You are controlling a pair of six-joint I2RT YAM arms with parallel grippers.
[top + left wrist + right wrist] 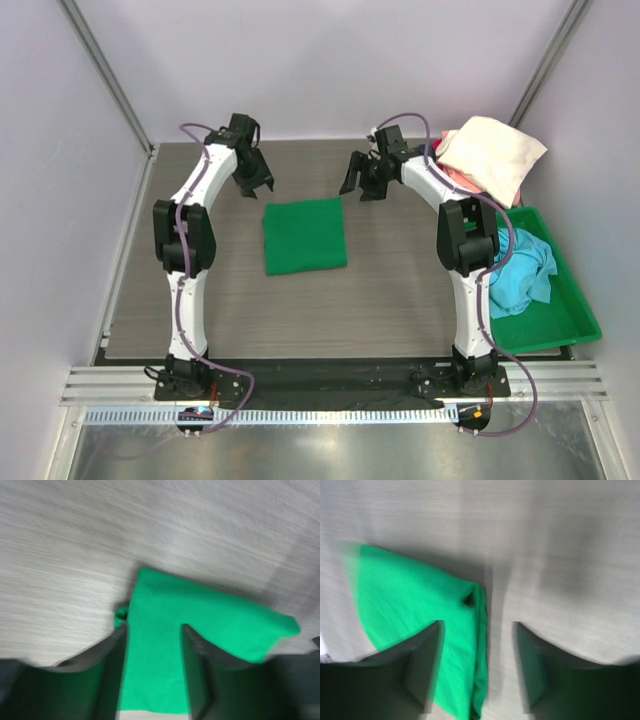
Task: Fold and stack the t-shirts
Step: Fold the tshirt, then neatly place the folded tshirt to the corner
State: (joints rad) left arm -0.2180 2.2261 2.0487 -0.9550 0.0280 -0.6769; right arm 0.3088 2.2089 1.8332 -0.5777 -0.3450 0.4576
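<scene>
The cream t-shirt's stack is far from my left gripper, so my right gripper should grab the green t-shirt by its nearest corner and put it there.
A bright green t-shirt lies folded into a flat square in the middle of the table. My left gripper hovers open just beyond its far left corner. In the left wrist view the green t-shirt shows through the gap of the left gripper, which grips nothing. My right gripper hovers open beyond the far right corner. In the right wrist view the green t-shirt's folded edge lies under the right gripper, whose jaws are empty. A cream t-shirt lies on a pink-red one at the back right.
A rigid green bin stands at the right edge of the table with a crumpled light blue t-shirt inside. White walls close the table in at the back and both sides.
</scene>
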